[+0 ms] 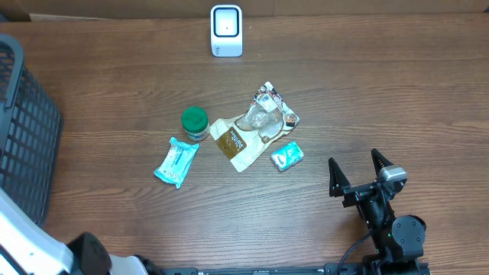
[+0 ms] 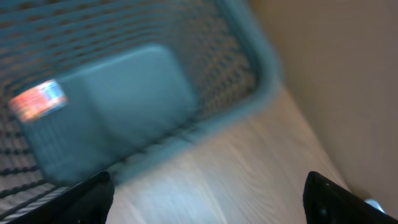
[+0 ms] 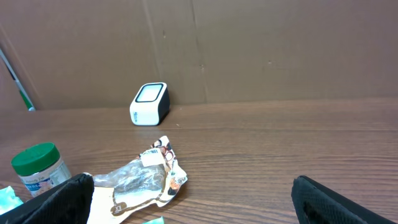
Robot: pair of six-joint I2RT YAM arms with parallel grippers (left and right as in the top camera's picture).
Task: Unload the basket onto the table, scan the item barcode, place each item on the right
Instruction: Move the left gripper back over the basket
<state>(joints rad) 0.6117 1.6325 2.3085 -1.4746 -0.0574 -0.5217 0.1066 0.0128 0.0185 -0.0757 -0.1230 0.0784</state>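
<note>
I should keep lowering my left gripper with its fingers open until they are on both sides of the red-labelled item, then close them, because the item lies alone on the open basket's bottom.
The white barcode scanner stands at the table's far edge, also in the right wrist view. Mid-table lie a green-lidded jar, a teal wipes packet, a crumpled clear-and-brown snack bag and a small teal packet. My right gripper is open and empty, just right of and nearer than these items. My left gripper is open with nothing between its fingers, beside the basket, in a blurred view.
A dark mesh basket stands at the table's left edge. Inside it lies an item with a red label. Brown cardboard walls rise behind the table. Part of the left arm shows at the near left corner.
</note>
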